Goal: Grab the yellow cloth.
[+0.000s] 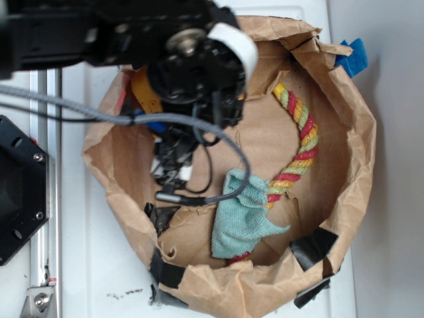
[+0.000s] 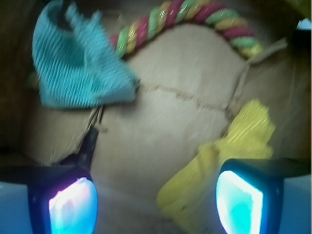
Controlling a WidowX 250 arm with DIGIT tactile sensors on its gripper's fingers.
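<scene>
The yellow cloth point(image 2: 224, 158) is under my gripper's open, empty fingers, over toward one finger. I should bring my gripper down over the cloth's near end point(image 2: 179, 201) and close it there.
The yellow cloth point(image 2: 229, 156) lies crumpled on the brown paper floor of the bag, low right in the wrist view. It lies below my open jaws, not yet between them, nearer to the right pad point(image 2: 239, 204) than to the left pad point(image 2: 73, 207). My gripper point(image 2: 156, 204) is open with nothing held. In the exterior view the arm and gripper point(image 1: 173, 169) hang over the left part of the bag. A strip of yellow-orange point(image 1: 146, 93) shows under the arm; I cannot tell if it is the cloth.
The teal cloth point(image 1: 242, 215) point(image 2: 78, 63) lies at the bag's front. The red, yellow and green rope point(image 1: 298, 142) point(image 2: 195, 17) curves along the right side. Crumpled brown paper bag walls point(image 1: 358, 132) ring everything. A grey cable point(image 1: 132, 118) crosses the arm.
</scene>
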